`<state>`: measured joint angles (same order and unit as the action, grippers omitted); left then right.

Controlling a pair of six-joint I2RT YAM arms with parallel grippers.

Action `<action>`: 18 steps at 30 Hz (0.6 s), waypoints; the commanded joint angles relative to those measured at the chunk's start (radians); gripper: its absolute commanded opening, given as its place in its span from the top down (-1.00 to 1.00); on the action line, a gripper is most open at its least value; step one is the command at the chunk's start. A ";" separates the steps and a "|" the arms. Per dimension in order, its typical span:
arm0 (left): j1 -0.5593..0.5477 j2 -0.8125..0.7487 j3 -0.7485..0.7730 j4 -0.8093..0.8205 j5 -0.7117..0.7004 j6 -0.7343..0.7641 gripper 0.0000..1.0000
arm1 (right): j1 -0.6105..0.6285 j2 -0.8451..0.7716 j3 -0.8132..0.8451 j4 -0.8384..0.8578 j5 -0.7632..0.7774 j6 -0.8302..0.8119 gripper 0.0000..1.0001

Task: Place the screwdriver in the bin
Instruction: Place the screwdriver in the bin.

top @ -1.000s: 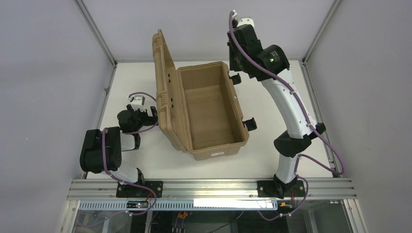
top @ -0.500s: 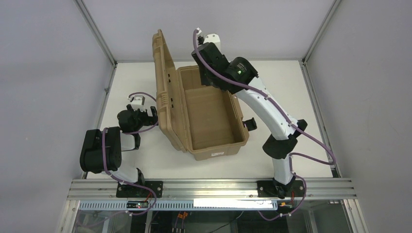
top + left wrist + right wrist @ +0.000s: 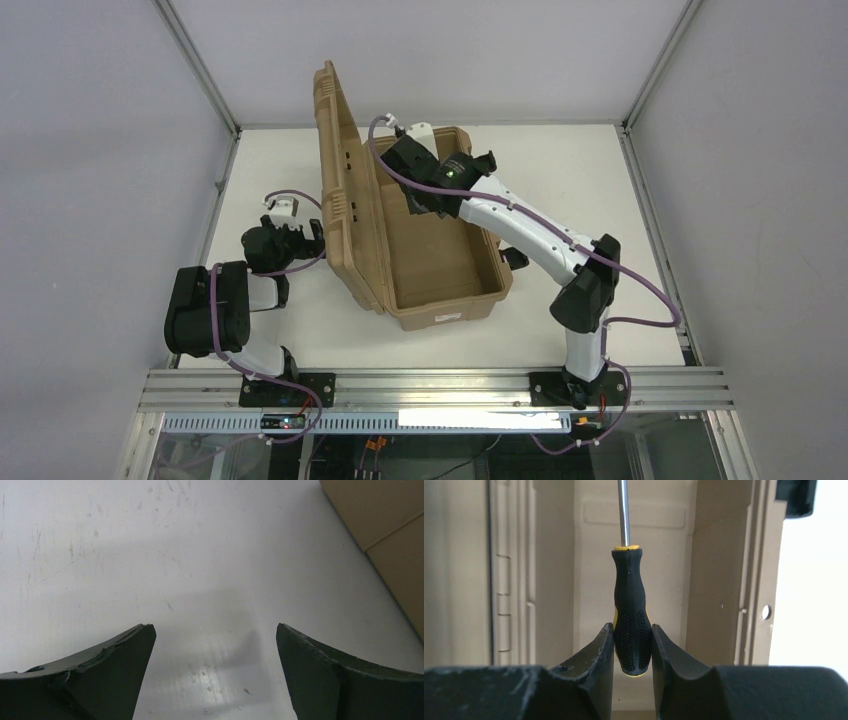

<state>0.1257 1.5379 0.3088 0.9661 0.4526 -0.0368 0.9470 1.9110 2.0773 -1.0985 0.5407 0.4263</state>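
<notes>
The screwdriver (image 3: 628, 587) points along the open bin and is clear of both of the bin's sides. My right gripper should keep lowering it until its handle gets close to the bin's bottom (image 3: 430, 262), and then let go.
My right gripper (image 3: 632, 640) is shut on the textured butt of the screwdriver's (image 3: 629, 600) black handle with yellow trim. Its thin metal shaft points away from me, over the inside of the open tan bin (image 3: 714, 580). In the top view the right gripper (image 3: 418, 198) hangs above the far half of the bin (image 3: 450, 300), close to the raised ribbed lid (image 3: 340, 170); the screwdriver is hidden under the wrist there. My left gripper (image 3: 312, 238) is open and empty, low over the table just left of the lid; the left wrist view (image 3: 215, 640) shows bare table between its fingers.
The bin's black latches (image 3: 514, 256) stick out on its right side. A white label (image 3: 447, 316) is on its front wall. A corner of the tan bin (image 3: 390, 525) shows at the right of the left wrist view. Metal frame rails (image 3: 200, 70) border the white table.
My right arm has swung left and down from beyond the bin's far right corner to above the bin's far half, carrying the screwdriver. The left arm has not moved.
</notes>
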 commanded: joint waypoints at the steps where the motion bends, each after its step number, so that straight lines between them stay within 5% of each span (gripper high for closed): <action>1: 0.002 -0.010 -0.007 0.042 0.020 0.006 -0.98 | 0.006 -0.125 -0.177 0.160 -0.030 0.038 1.00; 18: 0.003 -0.011 -0.007 0.040 0.021 0.006 -0.98 | -0.011 -0.018 -0.546 0.384 -0.101 0.091 1.00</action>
<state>0.1257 1.5379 0.3088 0.9661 0.4526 -0.0372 0.9447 1.8420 1.5501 -0.8165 0.4698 0.4858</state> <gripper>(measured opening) 0.992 0.295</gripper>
